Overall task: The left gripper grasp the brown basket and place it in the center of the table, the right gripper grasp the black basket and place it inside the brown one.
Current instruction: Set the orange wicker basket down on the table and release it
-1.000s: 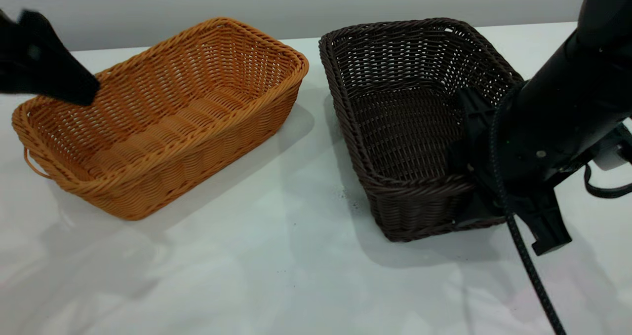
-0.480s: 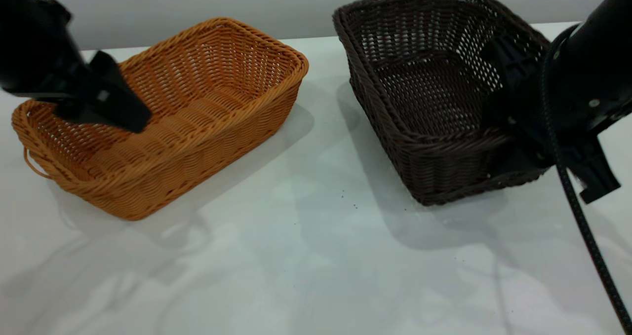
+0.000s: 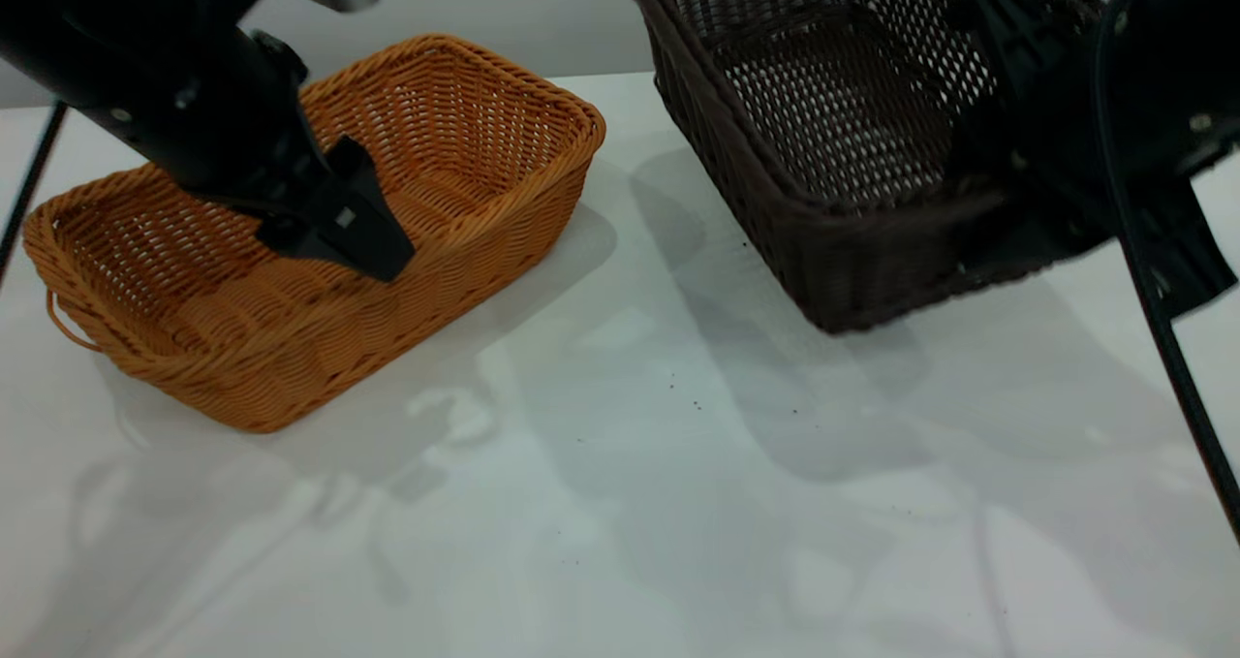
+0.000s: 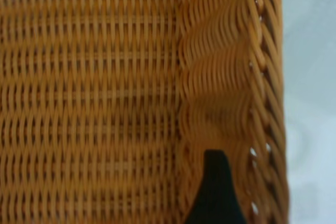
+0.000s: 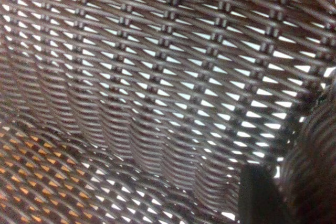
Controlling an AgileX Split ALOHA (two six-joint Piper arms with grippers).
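Observation:
The brown basket [image 3: 209,274] is at an angle and away from the center of the table, so next my left gripper moves it there by its near long side [image 3: 349,338] before the black basket goes in.
The brown basket [image 3: 291,251] rests on the left part of the white table [image 3: 620,503]. My left gripper [image 3: 373,251] is open and reaches down into it at its near long wall. One black finger [image 4: 215,192] shows against the inside of that woven wall [image 4: 231,77]; the other is hidden. The black basket [image 3: 833,86] hangs tilted in the air at the upper right, clear of the table. My right gripper [image 3: 1041,203] is shut on its near end wall, with one finger [image 5: 257,198] inside against the dark weave [image 5: 157,77].
A pale wall runs behind the table's far edge. The right arm's black cable [image 3: 1182,367] hangs down at the right edge. Bare tabletop lies between the two baskets and all along the front.
The right gripper has lifted the black basket off the table, up and slightly right. The left arm has swung right and down into the brown basket, which has not shifted.

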